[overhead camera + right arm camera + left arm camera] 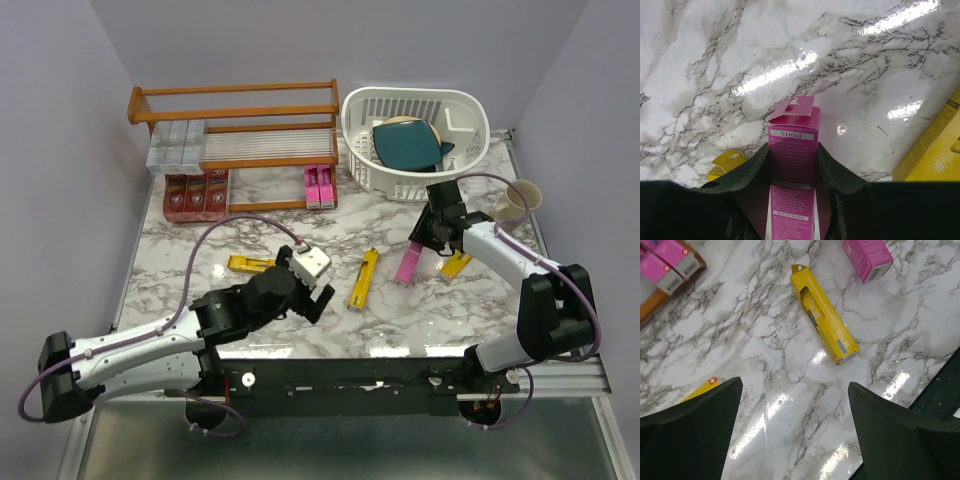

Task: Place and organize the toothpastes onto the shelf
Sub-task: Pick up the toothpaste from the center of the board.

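The magenta-pink carton's near end [405, 274] is sticking out free of my right gripper. My left gripper should keep moving toward that end [403, 281] and close around it.
The orange-brown shelf [235, 110] stands at the back left. It holds silver-grey cartons [178, 145], red cartons [196, 194] and two magenta cartons [319, 187]. My right gripper [428, 238] is shut on a magenta-pink toothpaste carton [409, 264], which sits squeezed between both fingers in the right wrist view [792, 145]; its far end points down at the marble. Three yellow cartons lie loose on the table: one left [250, 264], one in the middle [363, 279], one right [456, 264]. My left gripper [316, 291] is open and empty above the marble [795, 385], short of the middle yellow carton [824, 320].
A white slotted basket [470, 120] with a teal item stands at the back right. A beige cup [515, 200] stands by the right edge. The black front rail runs along the near table edge [940, 390].
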{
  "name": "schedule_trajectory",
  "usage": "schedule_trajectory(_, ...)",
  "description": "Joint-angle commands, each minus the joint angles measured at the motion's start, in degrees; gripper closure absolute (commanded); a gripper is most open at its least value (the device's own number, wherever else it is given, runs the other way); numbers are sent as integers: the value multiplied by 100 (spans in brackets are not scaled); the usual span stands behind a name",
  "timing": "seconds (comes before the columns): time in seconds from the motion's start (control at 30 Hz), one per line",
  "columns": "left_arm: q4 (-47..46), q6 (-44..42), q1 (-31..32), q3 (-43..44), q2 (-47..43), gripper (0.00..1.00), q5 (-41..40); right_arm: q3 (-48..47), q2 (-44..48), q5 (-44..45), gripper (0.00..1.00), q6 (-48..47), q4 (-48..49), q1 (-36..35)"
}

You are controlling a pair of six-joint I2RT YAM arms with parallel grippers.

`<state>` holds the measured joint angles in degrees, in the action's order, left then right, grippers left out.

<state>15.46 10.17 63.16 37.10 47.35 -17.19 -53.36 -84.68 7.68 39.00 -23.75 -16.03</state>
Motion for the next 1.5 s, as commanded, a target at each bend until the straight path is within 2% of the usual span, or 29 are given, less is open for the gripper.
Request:
schedule_trajectory(0.0,-921,-990,1259,402,1134,1,-2102,98,276,-293,69,63,-595,12)
schedule_trajectory(0.13,-1922,-2079,1708,465,2022,1,-2350,194,452,-662,69,99,-675,12)
schedule_trajectory(0.17,-2403,-2264,1752,438,2232,1,-2307,212,488,-671,69,73,-692,-5)
schedule_trajectory(0.3,-3347,-3169,2016,333,2734,2,-2069,177,602,-628,70,81,-815,-67)
schedule_trajectory(0.33,-3522,-3615,2156,315,2857,3,-2034,160,602,-610,70,90,-850,-75)
schedule_trajectory(0.47,-4514,-4548,2490,315,3612,3,-2166,46,646,-636,70,142,-991,-172)
schedule_trajectory(0.83,-5000,-5359,2746,895,5002,5,-2122,-148,681,-671,69,239,-1132,-374)
schedule_trajectory(1.1,-5553,-6193,2746,1431,6057,10,-2771,-113,708,-742,70,230,-1071,-453)
schedule_trajectory(1.3,-6064,-6827,2623,1686,6672,21,-3369,-78,839,-733,70,266,-1009,-497)
schedule_trajectory(1.4,-6196,-6950,2562,1713,6734,25,-3396,-69,874,-890,70,266,-1000,-515)
schedule_trajectory(1.47,-6248,-6994,2535,1730,6778,31,-3405,-43,892,-900,70,283,-974,-515)
